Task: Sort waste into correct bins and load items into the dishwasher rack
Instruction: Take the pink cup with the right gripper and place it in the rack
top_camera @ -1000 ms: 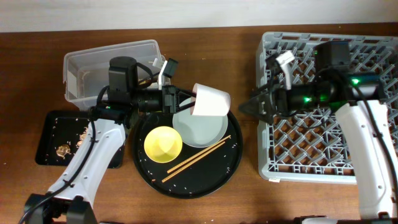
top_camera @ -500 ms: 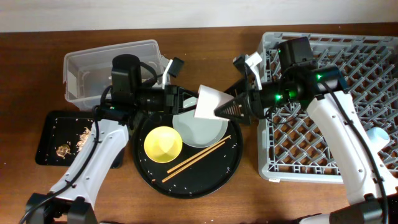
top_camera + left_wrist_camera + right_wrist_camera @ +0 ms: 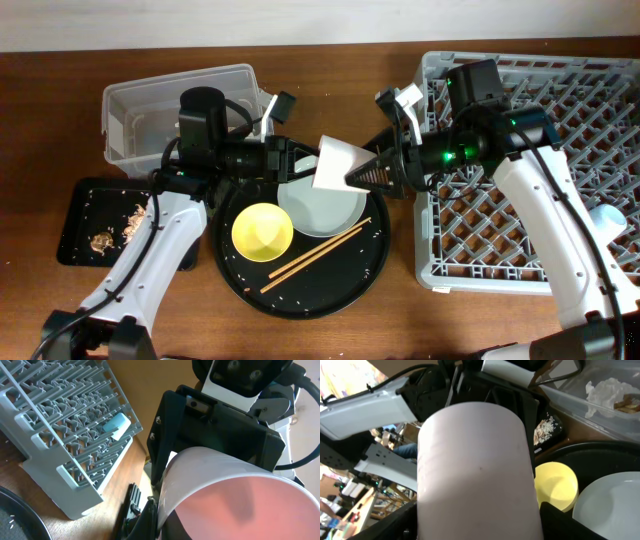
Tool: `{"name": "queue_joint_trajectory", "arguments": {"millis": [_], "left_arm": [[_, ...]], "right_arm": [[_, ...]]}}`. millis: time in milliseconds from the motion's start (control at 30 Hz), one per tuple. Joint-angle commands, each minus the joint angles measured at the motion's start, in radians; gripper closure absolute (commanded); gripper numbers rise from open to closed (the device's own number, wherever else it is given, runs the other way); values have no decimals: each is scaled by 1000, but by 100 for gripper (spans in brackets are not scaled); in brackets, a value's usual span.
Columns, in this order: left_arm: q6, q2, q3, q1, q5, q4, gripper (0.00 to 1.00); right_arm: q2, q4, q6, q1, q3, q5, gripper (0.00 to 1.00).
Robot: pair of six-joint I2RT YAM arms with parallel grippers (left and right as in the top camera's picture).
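Observation:
I should open my left gripper, which is closed on the pink cup's rim, and move it away before my right gripper takes the cup to the dishwasher rack.
The pink cup hangs on its side above the pale grey-green plate. My left gripper is shut on its rim. My right gripper comes from the dishwasher rack side, and its fingers are around the cup's body on both sides. The yellow bowl and the chopsticks lie on the round black tray. The light blue cup lies in the rack. Tissue lies in the clear tub. Food scraps lie in the small black tray.
Both arms meet over the round tray between tub and rack. Rice grains dot the round tray's floor. The rack's near-left corner stands close to the round tray's right rim.
One second ago my right gripper was over the rack's left edge. It has moved left to the cup's base. The left gripper shifted the cup slightly right. Nothing moved in the last half second.

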Motion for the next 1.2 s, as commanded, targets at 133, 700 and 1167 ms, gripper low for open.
{"name": "queue_joint_trajectory", "arguments": {"millis": [133, 700, 1167], "left_arm": [[-3, -8, 6, -2, -18, 6, 100], [552, -18, 6, 72, -627, -610, 52], [589, -140, 6, 111, -1144, -945, 48]], "right_arm": [[-2, -5, -11, 8, -2, -13, 33], [-27, -222, 172, -216, 48, 681, 50], [94, -306, 521, -637, 128, 1365, 50]]}}
